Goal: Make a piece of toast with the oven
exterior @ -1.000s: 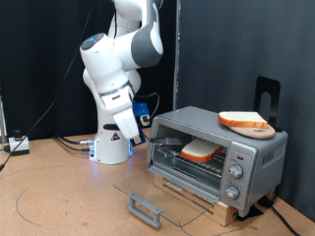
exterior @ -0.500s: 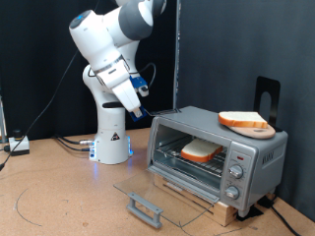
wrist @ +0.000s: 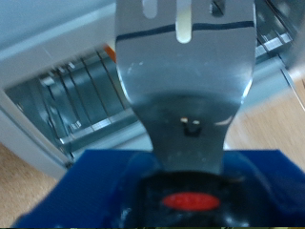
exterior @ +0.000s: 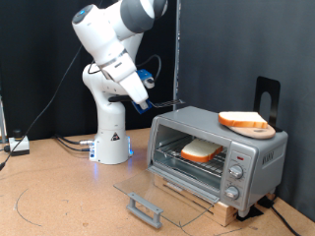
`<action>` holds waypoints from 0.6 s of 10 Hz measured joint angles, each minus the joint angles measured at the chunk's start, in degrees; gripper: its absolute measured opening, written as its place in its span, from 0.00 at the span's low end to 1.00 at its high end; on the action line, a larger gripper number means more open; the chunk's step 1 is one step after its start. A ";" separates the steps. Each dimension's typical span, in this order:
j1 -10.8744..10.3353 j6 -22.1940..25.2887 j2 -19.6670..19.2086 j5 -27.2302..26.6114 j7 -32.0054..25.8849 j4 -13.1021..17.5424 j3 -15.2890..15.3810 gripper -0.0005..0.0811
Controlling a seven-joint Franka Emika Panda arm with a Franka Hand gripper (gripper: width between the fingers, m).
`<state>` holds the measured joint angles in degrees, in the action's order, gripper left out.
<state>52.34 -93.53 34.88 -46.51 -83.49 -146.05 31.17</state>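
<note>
My gripper should next go to the clear part of the oven roof [exterior: 195, 116] and let go of the fork there, because the piece of toast is on the wire rack [exterior: 201, 150] and the fork is empty.
The silver oven [exterior: 219, 147] stands at the exterior view's right with its glass door [exterior: 157, 197] folded down flat. The piece of toast [exterior: 201, 150], pale with a brown crust, lies on the wire rack inside. My gripper [exterior: 145, 99] hangs in the air up and to the exterior view's left of the oven, apart from it. In the wrist view the gripper [wrist: 191, 167] is shut on a slotted metal spatula [wrist: 186, 67] set in a blue holder. The oven's rack [wrist: 81, 91] shows behind the blade. Nothing lies on the spatula.
A pale slice of bread with a brown crust [exterior: 246, 122] rests on a round wooden board on the oven's roof, with a black stand [exterior: 267, 98] behind it. The door's grey bar handle [exterior: 146, 208] juts out low over the brown table. The robot's white base [exterior: 111, 146] and cables are at the left.
The gripper and spatula have pulled back out of the oven mouth and risen up and slightly to the exterior view's right. The toast stays on the rack.
</note>
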 joint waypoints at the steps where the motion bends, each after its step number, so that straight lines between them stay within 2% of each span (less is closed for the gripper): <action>1: -1.71 1.26 0.66 -0.76 -0.76 -0.24 0.20 0.49; 6: -8.84 3.72 5.21 -5.70 1.06 -1.91 3.86 0.49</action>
<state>43.50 -89.81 40.10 -52.21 -82.43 -147.95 35.03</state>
